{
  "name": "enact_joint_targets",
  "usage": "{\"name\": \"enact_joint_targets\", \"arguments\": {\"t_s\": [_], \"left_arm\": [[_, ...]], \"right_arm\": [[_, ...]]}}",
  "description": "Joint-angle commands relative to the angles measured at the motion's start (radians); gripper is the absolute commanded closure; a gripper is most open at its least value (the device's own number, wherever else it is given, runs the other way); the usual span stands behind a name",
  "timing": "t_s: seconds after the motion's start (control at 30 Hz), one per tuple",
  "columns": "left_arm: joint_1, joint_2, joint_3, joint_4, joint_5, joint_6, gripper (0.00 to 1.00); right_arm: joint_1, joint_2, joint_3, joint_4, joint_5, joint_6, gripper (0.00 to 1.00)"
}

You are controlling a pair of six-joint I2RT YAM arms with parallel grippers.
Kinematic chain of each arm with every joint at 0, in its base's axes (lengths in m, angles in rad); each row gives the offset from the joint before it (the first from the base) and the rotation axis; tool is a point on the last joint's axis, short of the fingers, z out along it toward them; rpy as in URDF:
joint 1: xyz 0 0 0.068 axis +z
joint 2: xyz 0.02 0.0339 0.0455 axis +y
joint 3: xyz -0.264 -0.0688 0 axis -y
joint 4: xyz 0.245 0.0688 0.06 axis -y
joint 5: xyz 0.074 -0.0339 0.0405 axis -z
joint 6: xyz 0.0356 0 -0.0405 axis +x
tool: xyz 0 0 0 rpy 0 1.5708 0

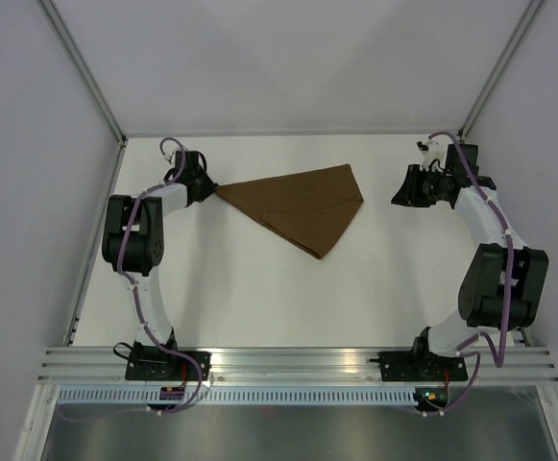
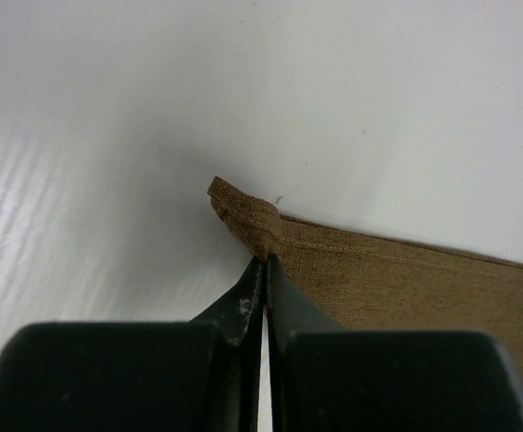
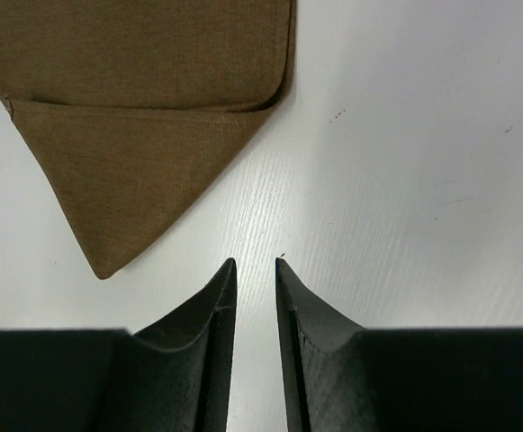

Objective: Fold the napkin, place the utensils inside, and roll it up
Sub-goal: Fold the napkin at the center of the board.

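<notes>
My left gripper should next fold the napkin's narrow tip (image 1: 221, 189) across until the tip reaches the napkin's near corner (image 1: 319, 254). The left gripper is pinching the tip, and that corner lies flat.
The dark-brown napkin (image 1: 303, 206) lies folded into a wedge on the white table, its narrow tip pointing left. My left gripper (image 1: 211, 187) is shut on that left tip; in the left wrist view the pinched corner (image 2: 247, 216) bunches just beyond the closed fingers. My right gripper (image 1: 399, 192) hangs a little to the right of the napkin, slightly open and empty; the right wrist view shows the napkin's folded right end (image 3: 144, 117) ahead of the fingertips (image 3: 225, 270), apart from them. The utensil is out of view.
The table's back wall and metal corner posts (image 1: 86, 72) frame the work area. The aluminium rail (image 1: 298, 363) with both arm bases runs along the near edge. Bare white table (image 1: 259, 298) lies in front of the napkin.
</notes>
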Motion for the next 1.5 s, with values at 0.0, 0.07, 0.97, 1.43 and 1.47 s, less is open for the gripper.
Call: {"name": "enact_joint_targets", "arguments": {"t_s": [0.0, 0.07, 0.97, 1.43, 1.47], "left_arm": [[0.019, -0.124, -0.083, 0.111, -0.025, -0.049, 0.98], [0.021, -0.15, -0.14, 0.18, 0.011, -0.034, 0.98], [-0.452, -0.275, -0.202, 0.185, 0.376, 0.739, 0.98], [-0.588, -0.301, -0.211, 0.162, 0.244, 0.892, 0.98], [-0.597, -0.304, -0.209, 0.162, 0.235, 0.898, 0.98]], "right_arm": [[0.022, 0.007, 0.018, -0.004, -0.017, -0.018, 0.71], [0.028, 0.011, 0.021, -0.009, -0.012, -0.023, 0.71], [0.122, 0.026, 0.03, -0.014, 0.056, -0.043, 0.72], [0.125, 0.029, 0.03, -0.015, 0.065, -0.047, 0.72], [0.127, 0.03, 0.03, -0.017, 0.065, -0.049, 0.72]]}}
